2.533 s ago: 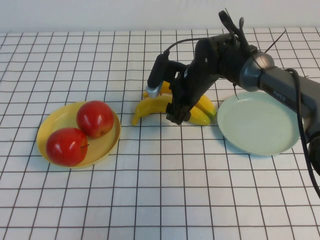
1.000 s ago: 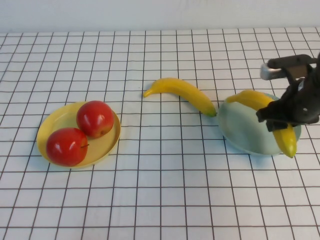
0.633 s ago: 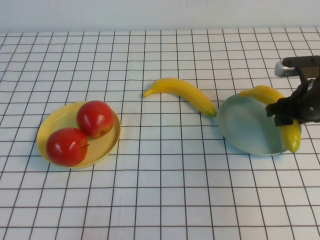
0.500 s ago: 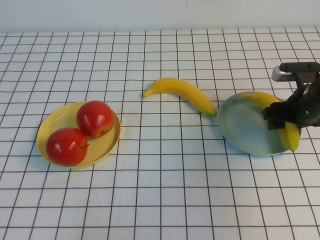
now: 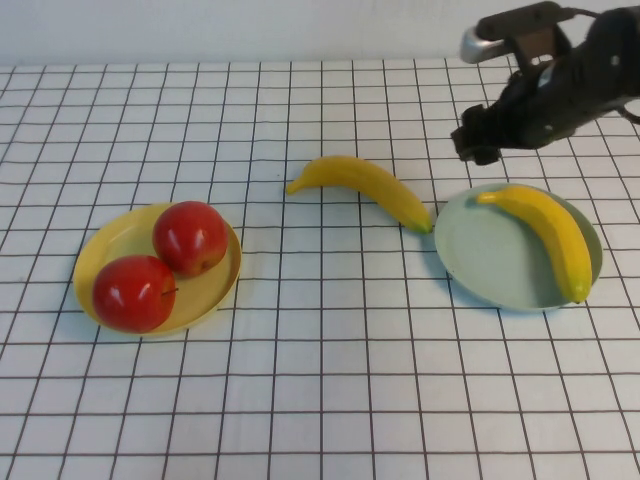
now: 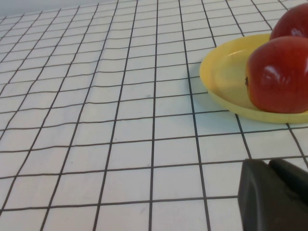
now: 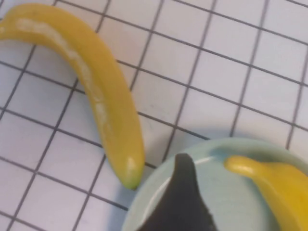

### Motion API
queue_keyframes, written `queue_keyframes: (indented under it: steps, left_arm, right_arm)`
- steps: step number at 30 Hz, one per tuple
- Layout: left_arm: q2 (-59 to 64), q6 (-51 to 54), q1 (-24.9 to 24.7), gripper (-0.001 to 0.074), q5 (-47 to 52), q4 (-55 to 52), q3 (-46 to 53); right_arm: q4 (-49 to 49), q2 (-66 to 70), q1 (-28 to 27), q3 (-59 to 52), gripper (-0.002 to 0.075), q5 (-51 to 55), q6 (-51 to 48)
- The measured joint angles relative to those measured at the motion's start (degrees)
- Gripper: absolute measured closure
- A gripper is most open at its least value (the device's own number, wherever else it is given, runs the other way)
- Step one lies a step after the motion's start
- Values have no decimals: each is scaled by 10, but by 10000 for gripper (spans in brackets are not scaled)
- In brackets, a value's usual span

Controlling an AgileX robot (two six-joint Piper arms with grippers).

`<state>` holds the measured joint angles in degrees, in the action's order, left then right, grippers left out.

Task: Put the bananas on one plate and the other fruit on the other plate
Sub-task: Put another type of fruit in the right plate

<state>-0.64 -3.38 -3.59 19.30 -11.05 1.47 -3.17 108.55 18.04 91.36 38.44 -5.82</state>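
Note:
My right gripper should go on toward the loose banana (image 5: 362, 178), toward its plate-side half (image 5: 394, 194), until the fingers are on either side of it, and then close, because the banana has open cloth along both sides.
One banana (image 5: 545, 232) lies on the pale blue-green plate (image 5: 480, 260) at the right; it also shows in the right wrist view (image 7: 274, 183) on that plate (image 7: 159, 192). The other banana (image 5: 365, 187) lies on the table just left of the plate, its tip near the rim; it also shows in the right wrist view (image 7: 101, 96). Two red apples (image 5: 190, 237) (image 5: 133, 292) sit on the pale yellow plate (image 5: 120, 232) at the left. My right gripper (image 5: 477, 140) hangs open and empty above the table behind the blue-green plate. My left gripper (image 6: 272, 166) is shut and empty, low over the cloth near the yellow plate (image 6: 221, 82).
A white cloth with a black grid (image 5: 330, 380) covers the whole table. A pale wall runs along the far edge. The right arm (image 5: 570, 70) reaches in from the upper right.
My right gripper carried one banana from the table's middle to the blue-green plate, let it go there, then rose and moved back and left. The left arm has not moved.

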Motion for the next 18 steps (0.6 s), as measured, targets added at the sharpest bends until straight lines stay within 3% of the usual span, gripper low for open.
queue_keyframes:
  steps: [7, 18]
  left_arm:
    - [0, 0, 0, 737, 0, 0, 0]
    - [0, 0, 0, 737, 1, 0, 0]
  right_arm:
    - [1, 141, 44, 176, 224, 109, -109]
    - [-10, 284, 57, 357, 225, 199, -150]
